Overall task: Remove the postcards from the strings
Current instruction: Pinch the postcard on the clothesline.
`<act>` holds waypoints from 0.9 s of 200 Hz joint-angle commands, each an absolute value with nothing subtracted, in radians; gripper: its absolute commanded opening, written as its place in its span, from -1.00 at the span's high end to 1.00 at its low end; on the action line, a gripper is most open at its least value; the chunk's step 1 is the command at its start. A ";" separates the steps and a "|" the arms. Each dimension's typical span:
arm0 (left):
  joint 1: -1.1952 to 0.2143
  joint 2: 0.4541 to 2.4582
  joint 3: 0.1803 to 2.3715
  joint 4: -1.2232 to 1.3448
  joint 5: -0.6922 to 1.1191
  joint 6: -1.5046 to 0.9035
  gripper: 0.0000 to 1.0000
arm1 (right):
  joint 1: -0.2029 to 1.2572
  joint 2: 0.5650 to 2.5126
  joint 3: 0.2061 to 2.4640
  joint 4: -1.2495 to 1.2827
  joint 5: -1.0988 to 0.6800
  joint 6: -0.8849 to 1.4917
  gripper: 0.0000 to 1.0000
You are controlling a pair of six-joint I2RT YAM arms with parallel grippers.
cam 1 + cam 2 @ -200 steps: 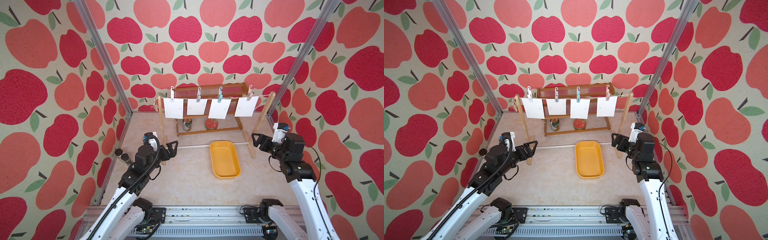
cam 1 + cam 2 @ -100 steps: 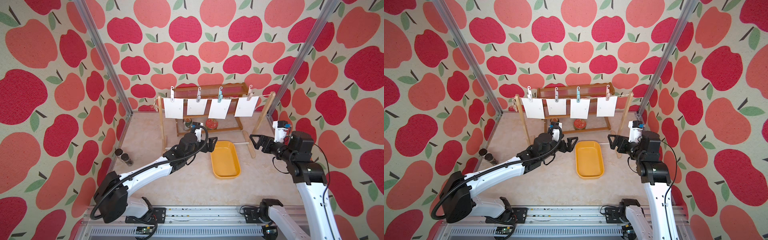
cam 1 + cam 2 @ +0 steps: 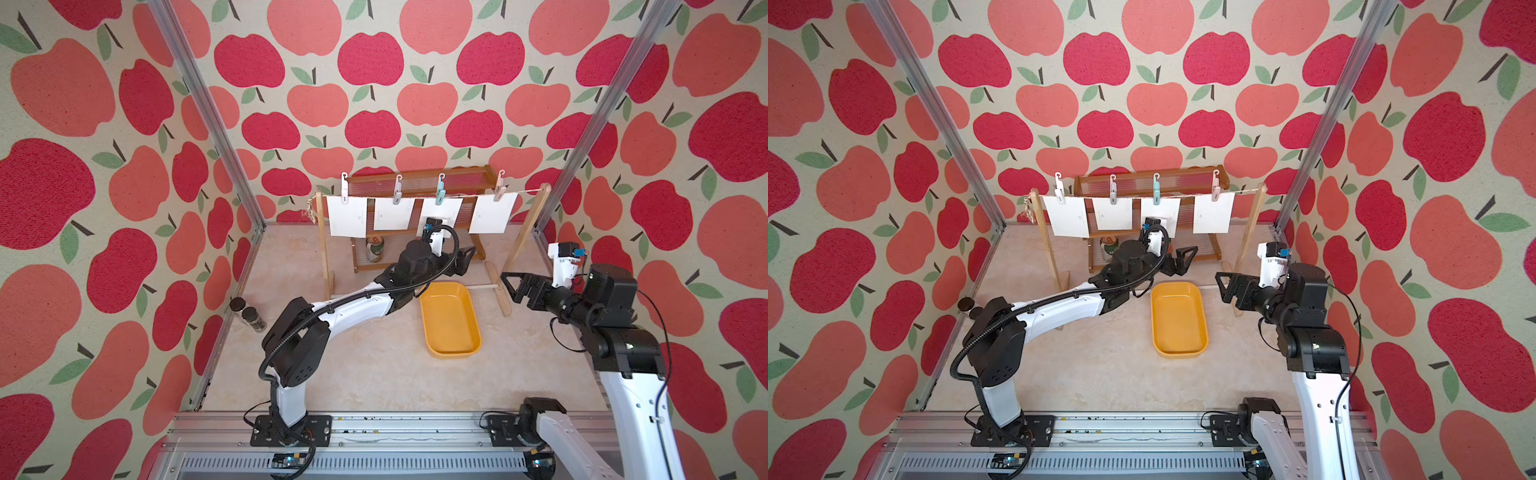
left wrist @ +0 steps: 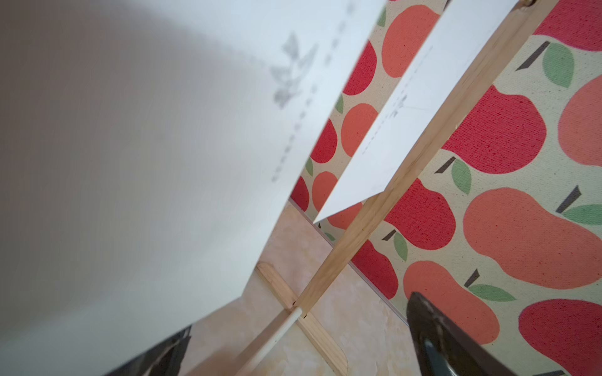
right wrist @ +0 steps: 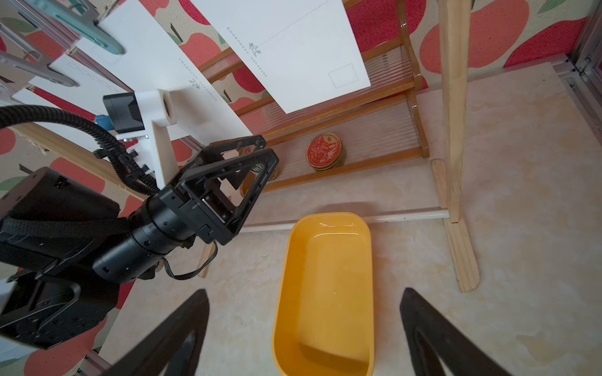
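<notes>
The thin edge of the pink clothespin's postcard faces the left gripper's open fingers, so the robot's left gripper should keep moving in until they straddle its lower corner.
Several white postcards hang by pastel clothespins from the strings, a twine line between two wooden posts. In both top views the rightmost postcard hangs free, and my left wrist camera partly covers the one beside it. My left gripper stands open just below that card, holding nothing. In the left wrist view the card is a close blur beside one finger. My right gripper is open and empty by the right post, over the floor near a yellow tray.
A wooden shelf stands behind the line with a can and a red tin on it. A white dowel joins the posts' feet. Two dark-lidded jars stand by the left wall.
My left arm has swung from the near left side forward and right, up under the hanging cards. My right gripper has risen slightly and its jaws have spread a little.
</notes>
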State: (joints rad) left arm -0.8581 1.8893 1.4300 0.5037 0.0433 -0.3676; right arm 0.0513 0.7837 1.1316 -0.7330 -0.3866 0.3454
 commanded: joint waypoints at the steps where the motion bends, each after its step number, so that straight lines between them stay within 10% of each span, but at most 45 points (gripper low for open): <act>1: -0.855 1.946 1.489 0.593 0.079 -0.381 -0.98 | 0.048 0.763 1.153 -0.746 -0.392 0.358 -0.87; 112: -0.842 2.083 1.624 0.785 0.187 -0.421 -0.82 | 0.047 0.739 1.123 -0.743 -0.404 0.372 -0.87; 180: -0.854 2.071 1.617 0.781 0.266 -0.419 -0.26 | 0.047 0.735 1.096 -0.730 -0.399 0.391 -0.87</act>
State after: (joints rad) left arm -0.8471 2.0666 1.6039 0.7452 0.2142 -0.4271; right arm 0.0509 0.7395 1.1004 -0.7326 -0.3878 0.3721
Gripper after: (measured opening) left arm 0.682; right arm 0.934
